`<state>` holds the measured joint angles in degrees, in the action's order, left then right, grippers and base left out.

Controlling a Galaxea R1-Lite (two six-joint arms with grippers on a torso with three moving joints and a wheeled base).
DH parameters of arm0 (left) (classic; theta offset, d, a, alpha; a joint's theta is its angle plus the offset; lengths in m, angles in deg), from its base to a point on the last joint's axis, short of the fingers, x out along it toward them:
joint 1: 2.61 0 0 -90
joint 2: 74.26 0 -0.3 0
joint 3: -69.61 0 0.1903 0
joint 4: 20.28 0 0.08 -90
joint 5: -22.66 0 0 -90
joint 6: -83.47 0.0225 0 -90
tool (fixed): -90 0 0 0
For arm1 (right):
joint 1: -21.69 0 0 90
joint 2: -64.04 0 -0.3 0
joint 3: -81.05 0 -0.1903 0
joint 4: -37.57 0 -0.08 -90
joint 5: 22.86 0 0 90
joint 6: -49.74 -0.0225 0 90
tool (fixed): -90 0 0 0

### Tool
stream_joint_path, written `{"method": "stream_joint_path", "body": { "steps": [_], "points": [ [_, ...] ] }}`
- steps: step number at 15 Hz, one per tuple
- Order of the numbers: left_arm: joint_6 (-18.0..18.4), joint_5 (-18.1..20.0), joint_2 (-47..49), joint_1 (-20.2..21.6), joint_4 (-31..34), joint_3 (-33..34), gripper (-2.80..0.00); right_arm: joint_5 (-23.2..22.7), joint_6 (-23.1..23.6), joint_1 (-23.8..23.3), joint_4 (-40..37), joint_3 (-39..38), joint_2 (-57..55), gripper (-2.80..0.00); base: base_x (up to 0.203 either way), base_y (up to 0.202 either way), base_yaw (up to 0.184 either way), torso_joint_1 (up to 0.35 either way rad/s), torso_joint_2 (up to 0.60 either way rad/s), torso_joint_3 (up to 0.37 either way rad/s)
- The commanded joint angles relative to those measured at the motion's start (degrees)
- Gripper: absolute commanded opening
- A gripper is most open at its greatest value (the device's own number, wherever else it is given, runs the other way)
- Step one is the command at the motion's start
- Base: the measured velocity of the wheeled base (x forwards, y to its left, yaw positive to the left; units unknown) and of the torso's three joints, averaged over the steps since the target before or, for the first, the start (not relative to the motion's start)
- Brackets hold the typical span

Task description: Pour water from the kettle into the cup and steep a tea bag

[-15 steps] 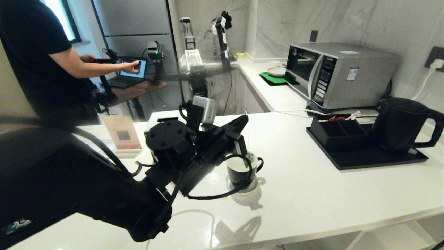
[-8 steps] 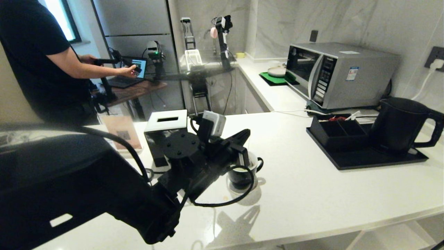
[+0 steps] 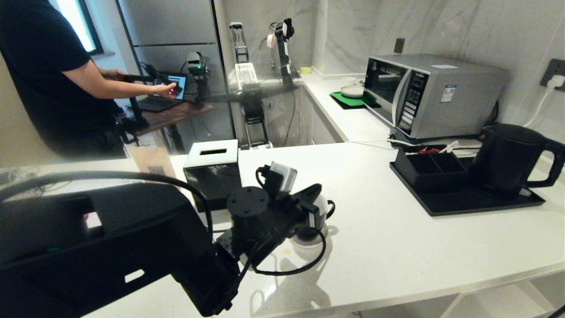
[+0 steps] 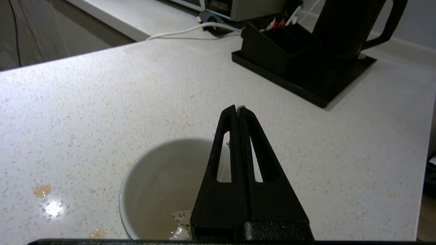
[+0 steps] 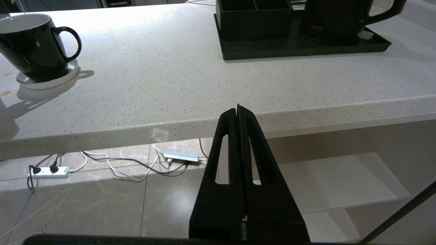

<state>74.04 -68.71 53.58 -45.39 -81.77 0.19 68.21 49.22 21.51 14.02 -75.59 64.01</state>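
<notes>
The tea bag (image 4: 182, 217) is already resting low in the cup's pale water. My left gripper should keep hold of the string, raise the bag toward the cup's rim (image 4: 180, 140) and dip it.
The cup (image 4: 153, 180) stands on a white saucer (image 5: 47, 81) in the middle of the counter, black outside and white inside. In it lies a pale pool of water (image 4: 160, 207) with the mesh tea bag (image 4: 180, 217) resting in it. My left gripper (image 4: 237, 108) hovers just above the cup's rim (image 3: 324, 207), shut on a small white bit of the tea bag's string. The kettle (image 3: 507, 159) stands on the black tray at the far right. My right gripper (image 5: 238, 108) is shut and empty, parked near the counter's front edge.
A black tissue box (image 3: 212, 170) sits just behind my left arm. The black tray (image 3: 463, 203) holds a compartment box, with a microwave (image 3: 432, 92) behind it. Brownish drops (image 4: 42, 190) mark the counter near the cup. A person (image 3: 44, 75) works at the far left.
My left arm has sunk toward the cup, bringing the shut gripper down close over its rim. The tissue box behind it has come into full view. The cup and kettle have not moved.
</notes>
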Motion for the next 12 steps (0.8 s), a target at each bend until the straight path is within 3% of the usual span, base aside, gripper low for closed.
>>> {"method": "stream_joint_path", "body": {
  "steps": [1,12],
  "points": [
    [-0.07,-0.04,1.79,-0.03,-0.48,0.00,-2.80,-0.01,-0.01,0.01,0.01,0.00,-0.05,-2.80,0.000,0.000,0.000,0.000,0.00,0.000],
    [0.68,-1.19,-3.99,0.24,-0.30,-0.43,-2.80,-0.02,-0.01,0.01,0.01,0.00,-0.05,-2.80,0.000,0.000,0.000,0.000,0.00,0.000]
  ]
}}
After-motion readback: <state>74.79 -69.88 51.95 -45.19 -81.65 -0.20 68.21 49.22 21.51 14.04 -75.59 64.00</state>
